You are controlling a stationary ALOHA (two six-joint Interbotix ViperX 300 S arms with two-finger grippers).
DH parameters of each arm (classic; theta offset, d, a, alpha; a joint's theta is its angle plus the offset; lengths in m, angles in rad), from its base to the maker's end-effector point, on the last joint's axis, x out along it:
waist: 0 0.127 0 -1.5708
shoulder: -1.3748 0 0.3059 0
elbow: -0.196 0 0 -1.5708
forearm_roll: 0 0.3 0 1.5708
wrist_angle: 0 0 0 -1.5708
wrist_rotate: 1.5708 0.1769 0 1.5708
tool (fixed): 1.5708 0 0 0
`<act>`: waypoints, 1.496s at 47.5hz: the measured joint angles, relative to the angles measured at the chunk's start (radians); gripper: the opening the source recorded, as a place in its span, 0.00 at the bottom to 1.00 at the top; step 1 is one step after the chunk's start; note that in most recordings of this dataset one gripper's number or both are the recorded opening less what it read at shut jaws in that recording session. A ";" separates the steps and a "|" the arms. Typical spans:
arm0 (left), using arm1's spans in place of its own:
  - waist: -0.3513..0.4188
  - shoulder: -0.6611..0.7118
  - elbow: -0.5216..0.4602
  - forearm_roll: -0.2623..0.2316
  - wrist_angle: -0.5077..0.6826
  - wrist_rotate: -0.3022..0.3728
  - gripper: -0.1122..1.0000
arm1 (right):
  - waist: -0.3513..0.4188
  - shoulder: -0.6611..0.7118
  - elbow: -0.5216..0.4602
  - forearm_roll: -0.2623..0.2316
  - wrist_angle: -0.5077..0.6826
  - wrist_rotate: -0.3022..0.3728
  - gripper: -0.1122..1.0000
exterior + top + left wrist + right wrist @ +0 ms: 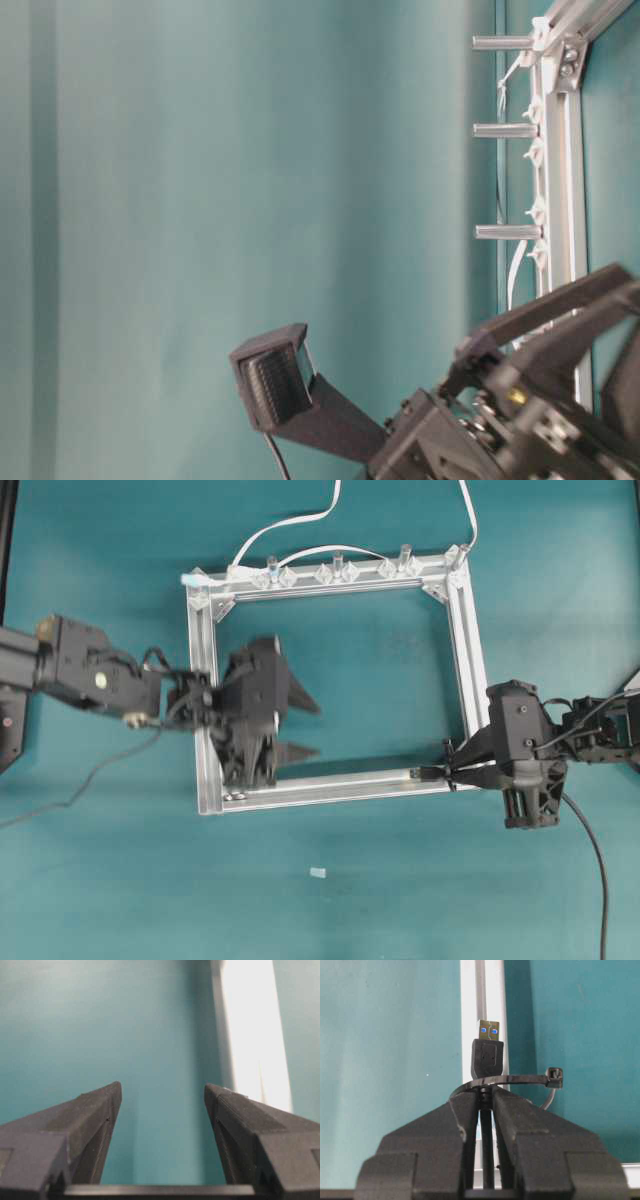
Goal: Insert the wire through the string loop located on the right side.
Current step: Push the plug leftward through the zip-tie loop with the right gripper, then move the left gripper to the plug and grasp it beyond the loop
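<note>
The black plug (430, 774) is already sticking out past the cable-tie loop, so I expect the wire to slip through and bring its trailing slack along when I pull the plug.
My right gripper (452, 773) (486, 1092) is shut on the wire, at the near right corner of the aluminium frame (335, 785). The wire's black plug (487, 1052) (430, 773) sticks out past the fingertips over the frame rail, metal tip forward. The cable tie (520, 1079), a thin dark band with a small head at its right end, arches across the wire just behind the plug. The rest of the wire (598, 880) trails toward the near table edge. My left gripper (300, 725) (162, 1095) is open inside the frame's left side, holding nothing.
Clear pegs (337, 565) (505, 130) stand along the frame's far rail, and white flat cables (300, 520) run off behind it. A bright frame rail (250, 1035) lies right of the left gripper. A small pale scrap (318, 872) lies on the teal table.
</note>
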 measured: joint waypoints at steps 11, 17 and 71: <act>-0.075 0.014 -0.032 0.002 0.040 -0.002 0.72 | 0.000 0.000 0.000 -0.002 0.000 0.000 0.23; -0.080 0.014 -0.040 0.002 0.049 -0.002 0.72 | 0.000 0.000 0.000 0.000 0.000 0.000 0.23; -0.034 0.307 -0.420 0.002 0.052 0.000 0.73 | 0.000 0.000 0.000 0.000 -0.031 0.000 0.23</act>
